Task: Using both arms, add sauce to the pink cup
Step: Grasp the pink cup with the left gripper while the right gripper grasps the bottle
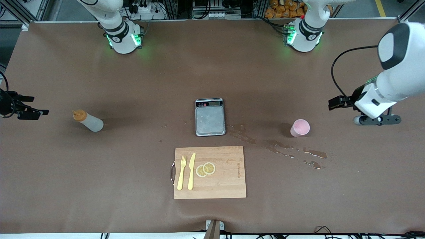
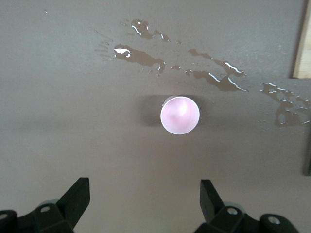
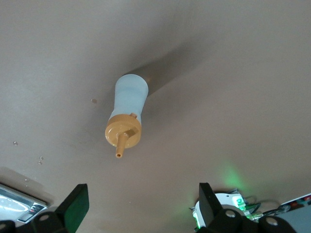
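Note:
My left gripper should keep going down until one finger is inside, then close on the cup's side (image 1: 306, 133), because the upright pink cup's opening (image 1: 301, 127) is open toward the spread fingers.
The sauce bottle (image 1: 88, 121), whitish with an orange nozzle cap, stands on the brown table toward the right arm's end. It also shows in the right wrist view (image 3: 129, 104). My right gripper (image 1: 38, 106) (image 3: 143, 191) is open and empty, in the air beside the bottle, apart from it. The pink cup (image 1: 300, 127) stands upright toward the left arm's end and looks empty in the left wrist view (image 2: 180, 114). My left gripper (image 1: 335, 103) (image 2: 145, 187) is open and empty, up in the air beside the cup, apart from it.
A grey kitchen scale (image 1: 210, 117) sits mid-table. A wooden cutting board (image 1: 229, 186) nearer the camera holds a yellow fork (image 1: 181, 172), a yellow knife (image 1: 191, 171) and lemon slices (image 1: 206, 169). Spilled liquid (image 1: 282, 149) lies between the scale and the cup.

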Motion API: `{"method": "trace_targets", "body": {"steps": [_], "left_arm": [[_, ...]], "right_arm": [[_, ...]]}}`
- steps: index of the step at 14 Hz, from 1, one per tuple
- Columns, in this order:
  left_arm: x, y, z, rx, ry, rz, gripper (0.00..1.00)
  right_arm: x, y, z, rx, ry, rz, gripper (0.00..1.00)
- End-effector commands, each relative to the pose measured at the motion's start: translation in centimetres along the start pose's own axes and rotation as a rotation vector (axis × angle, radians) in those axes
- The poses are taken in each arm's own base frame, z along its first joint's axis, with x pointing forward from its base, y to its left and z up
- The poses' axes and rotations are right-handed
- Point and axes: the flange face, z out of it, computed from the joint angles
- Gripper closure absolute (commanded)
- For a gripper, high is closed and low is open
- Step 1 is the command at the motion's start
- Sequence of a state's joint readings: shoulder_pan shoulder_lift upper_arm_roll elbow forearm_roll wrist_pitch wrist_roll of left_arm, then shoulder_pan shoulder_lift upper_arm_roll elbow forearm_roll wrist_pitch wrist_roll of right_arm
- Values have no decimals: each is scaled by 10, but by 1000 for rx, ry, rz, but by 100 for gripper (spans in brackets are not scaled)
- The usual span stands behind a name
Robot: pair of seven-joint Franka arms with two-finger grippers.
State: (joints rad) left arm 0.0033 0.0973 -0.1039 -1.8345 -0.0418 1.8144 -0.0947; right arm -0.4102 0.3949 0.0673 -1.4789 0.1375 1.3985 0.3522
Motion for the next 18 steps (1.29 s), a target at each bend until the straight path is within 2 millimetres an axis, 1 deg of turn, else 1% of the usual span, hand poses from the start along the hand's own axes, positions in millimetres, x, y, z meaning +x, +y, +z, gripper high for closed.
{"method": "trace_targets", "body": {"steps": [1, 4, 5, 7, 9, 10, 12, 14, 15, 16, 18], "left_arm": [[-1, 3, 44, -17, 5, 22, 0], [19, 7, 92, -11, -17, 34, 0], [24, 7, 107, -12, -25, 36, 0], [31, 6, 131, -15, -40, 38, 0], [36, 7, 153, -17, -59, 39, 0], [39, 10, 170, -18, -65, 43, 0], [41, 14, 190, -18, -82, 49, 0], [43, 14, 205, -17, -98, 50, 0], [43, 14, 212, -18, -106, 49, 0], [44, 14, 218, -19, -104, 48, 0], [46, 16, 225, -17, -109, 54, 0]], "right_arm": [[39, 16, 36, 88, -121, 87, 0], [83, 52, 80, 224, -247, 161, 0], [96, 59, 93, 261, -277, 180, 0], [112, 73, 109, 369, -345, 235, 0], [131, 93, 134, 456, -434, 356, 0], [136, 92, 148, 463, -464, 372, 0], [144, 94, 170, 458, -499, 389, 0], [154, 95, 201, 466, -553, 401, 0], [157, 96, 212, 466, -570, 402, 0], [158, 95, 222, 463, -586, 403, 0], [159, 94, 234, 464, -607, 405, 0]]}}
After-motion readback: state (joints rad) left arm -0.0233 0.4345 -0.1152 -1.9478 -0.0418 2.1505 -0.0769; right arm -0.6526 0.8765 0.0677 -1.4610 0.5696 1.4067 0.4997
